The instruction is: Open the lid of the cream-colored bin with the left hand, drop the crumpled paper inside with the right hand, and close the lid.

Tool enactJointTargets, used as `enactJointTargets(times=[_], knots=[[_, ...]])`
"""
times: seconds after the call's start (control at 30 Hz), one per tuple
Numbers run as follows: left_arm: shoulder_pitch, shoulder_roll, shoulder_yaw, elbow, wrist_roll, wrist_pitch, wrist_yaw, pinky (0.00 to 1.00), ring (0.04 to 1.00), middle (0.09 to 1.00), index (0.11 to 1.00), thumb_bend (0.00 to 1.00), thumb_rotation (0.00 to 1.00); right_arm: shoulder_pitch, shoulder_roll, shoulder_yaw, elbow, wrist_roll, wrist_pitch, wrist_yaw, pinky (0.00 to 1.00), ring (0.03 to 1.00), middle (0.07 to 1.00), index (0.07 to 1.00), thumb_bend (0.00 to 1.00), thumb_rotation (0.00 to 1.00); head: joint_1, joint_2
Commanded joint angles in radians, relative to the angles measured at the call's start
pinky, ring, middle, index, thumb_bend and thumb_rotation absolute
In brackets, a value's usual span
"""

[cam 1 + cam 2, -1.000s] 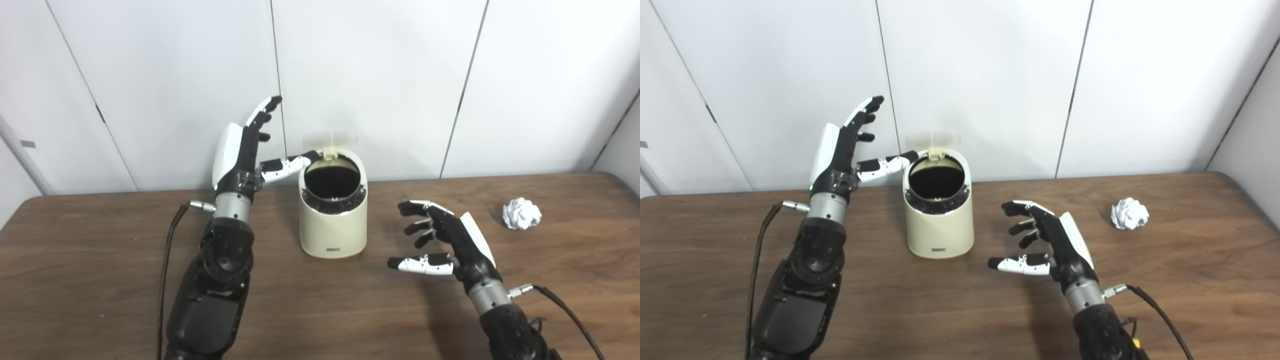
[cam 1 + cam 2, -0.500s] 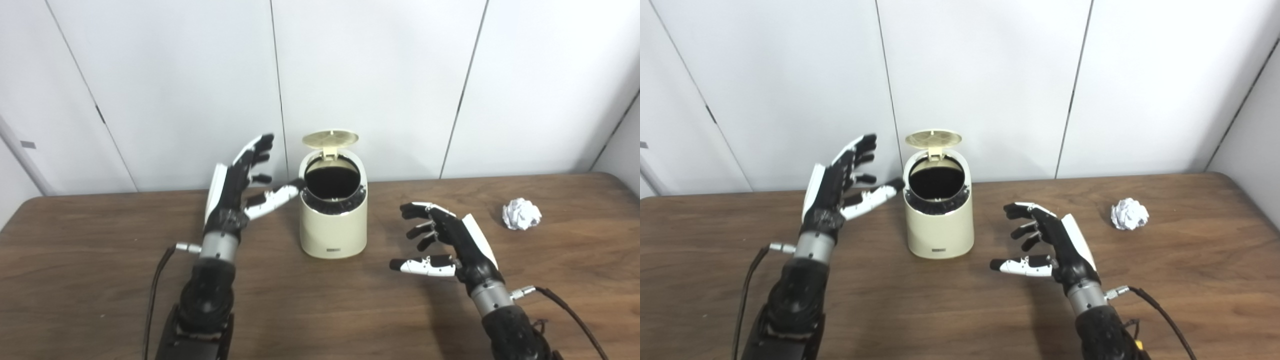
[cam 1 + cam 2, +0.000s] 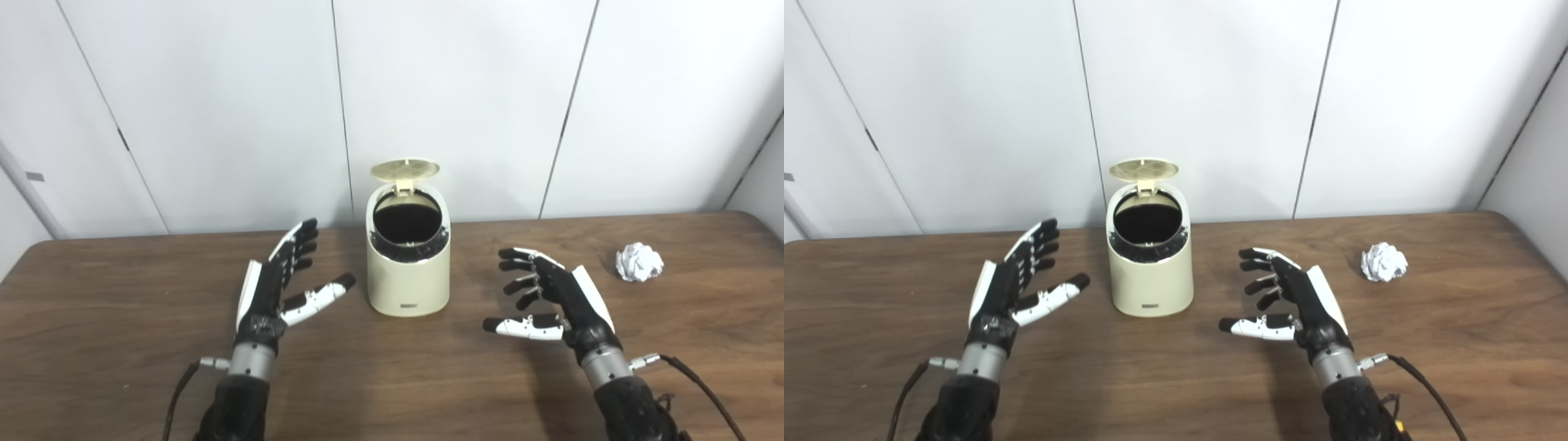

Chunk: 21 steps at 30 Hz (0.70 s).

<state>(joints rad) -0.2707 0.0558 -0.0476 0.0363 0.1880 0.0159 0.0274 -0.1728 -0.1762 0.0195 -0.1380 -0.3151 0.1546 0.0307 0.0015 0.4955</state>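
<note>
The crumpled paper point(image 3: 639, 262) is narrower than the dark opening point(image 3: 408, 223), so it will drop out of sight when I let it fall inside.
A cream-colored bin point(image 3: 408, 269) stands at the middle of the brown table. Its round lid point(image 3: 405, 169) is tipped up at the back and the dark inside shows. A white crumpled paper point(image 3: 639, 261) lies on the table at the far right. My left hand point(image 3: 274, 290) is open and empty, low over the table to the left of the bin, apart from it. My right hand point(image 3: 554, 300) is open and empty, to the right of the bin and left of the paper, touching neither.
The brown wooden table point(image 3: 392, 392) runs across the whole view, with its right edge just past the paper. White wall panels point(image 3: 459, 92) stand right behind the bin. Cables trail from both wrists.
My left hand has come down from beside the bin's rim and drawn back toward me. The lid, blurred at first, now stands still and open. My right hand shifted slightly.
</note>
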Motion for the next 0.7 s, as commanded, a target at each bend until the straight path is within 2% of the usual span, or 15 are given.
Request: enactJointTargets(times=[0.0, 0.27, 0.33, 0.4, 0.5, 0.57, 0.67], knots=[[-0.019, 0.004, 0.004, -0.014, 0.006, -0.046, 0.016, 0.81, 0.853, 0.878, 0.922, 0.8, 0.28, -0.018, -0.008, -0.006, -0.029, 0.006, -0.039, -0.014, 0.45, 0.599, 0.733, 0.763, 0.7, 0.08, -0.001, -0.001], [-0.004, 0.003, -0.019, 0.015, 0.053, -0.073, 0.032, 0.73, 0.817, 0.857, 0.908, 0.8, 0.26, -0.013, -0.027, -0.006, -0.024, 0.005, -0.045, -0.009, 0.45, 0.608, 0.737, 0.764, 0.72, 0.07, -0.002, -0.017], [-0.004, 0.001, -0.022, 0.015, 0.059, -0.063, 0.03, 0.74, 0.822, 0.857, 0.908, 0.8, 0.25, -0.022, -0.039, -0.01, -0.028, 0.004, -0.04, -0.005, 0.46, 0.615, 0.748, 0.762, 0.73, 0.08, -0.015, -0.024], [-0.005, -0.001, -0.024, 0.011, 0.062, -0.052, 0.029, 0.76, 0.83, 0.858, 0.909, 0.81, 0.25, -0.037, -0.059, -0.014, -0.036, 0.001, -0.031, 0.004, 0.47, 0.609, 0.761, 0.764, 0.72, 0.04, -0.024, -0.03], [-0.01, -0.001, -0.026, 0.021, 0.061, -0.055, 0.025, 0.78, 0.831, 0.852, 0.904, 0.81, 0.25, -0.074, -0.12, -0.006, -0.066, -0.03, 0.0, 0.045, 0.48, 0.606, 0.776, 0.767, 0.73, 0.0, -0.043, -0.041], [-0.012, 0.001, -0.028, 0.029, 0.063, -0.056, 0.023, 0.77, 0.829, 0.849, 0.901, 0.8, 0.24, -0.104, -0.173, 0.01, -0.079, -0.074, 0.023, 0.082, 0.49, 0.63, 0.78, 0.78, 0.73, 0.04, -0.051, -0.046], [-0.014, 0.007, -0.03, 0.035, 0.058, -0.047, 0.011, 0.78, 0.836, 0.85, 0.903, 0.8, 0.25, -0.151, -0.25, 0.032, -0.068, -0.113, 0.05, 0.139, 0.52, 0.661, 0.794, 0.791, 0.75, 0.08, -0.101, -0.062]])
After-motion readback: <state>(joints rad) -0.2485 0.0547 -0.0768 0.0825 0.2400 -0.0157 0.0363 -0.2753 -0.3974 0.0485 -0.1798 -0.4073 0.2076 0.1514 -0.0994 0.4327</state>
